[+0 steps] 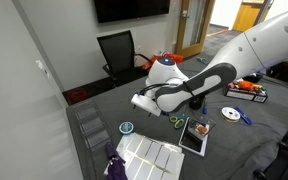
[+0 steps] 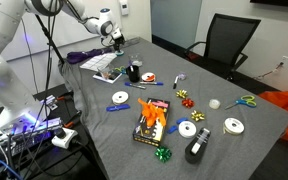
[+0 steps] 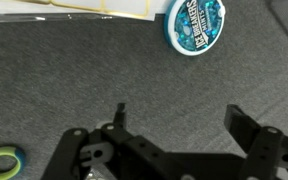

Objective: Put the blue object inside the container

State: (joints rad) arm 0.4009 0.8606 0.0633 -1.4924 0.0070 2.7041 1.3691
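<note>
Next, I move across over the tin [image 1: 126, 127] before lowering to grasp it, because only grey table lies [image 3: 176, 112] between my gripper's fingers and the blue tin is beyond them.
The blue object [image 3: 192, 22] is a round light-blue tin with a whitish lid. It lies flat on the grey table at the top of the wrist view, beyond the jaws and a little to their right. It also shows in an exterior view [image 1: 126, 127], below and just left of my gripper. My gripper [image 3: 182, 125] is open and empty, with only bare table between its fingers. It hovers above the table in both exterior views [image 1: 141, 103] [image 2: 114, 40]. The container [image 2: 134, 72], a small black cup, stands upright some way from the gripper.
White sheets [image 1: 152, 155] lie beside the tin, at the top edge of the wrist view [image 3: 94, 8]. A green scissors handle [image 3: 2, 160] lies at the lower left. A tablet [image 1: 194, 137], green scissors [image 1: 176, 122] and a white ribbon spool [image 1: 230, 113] lie nearby. The table edge runs close by [image 1: 84, 140].
</note>
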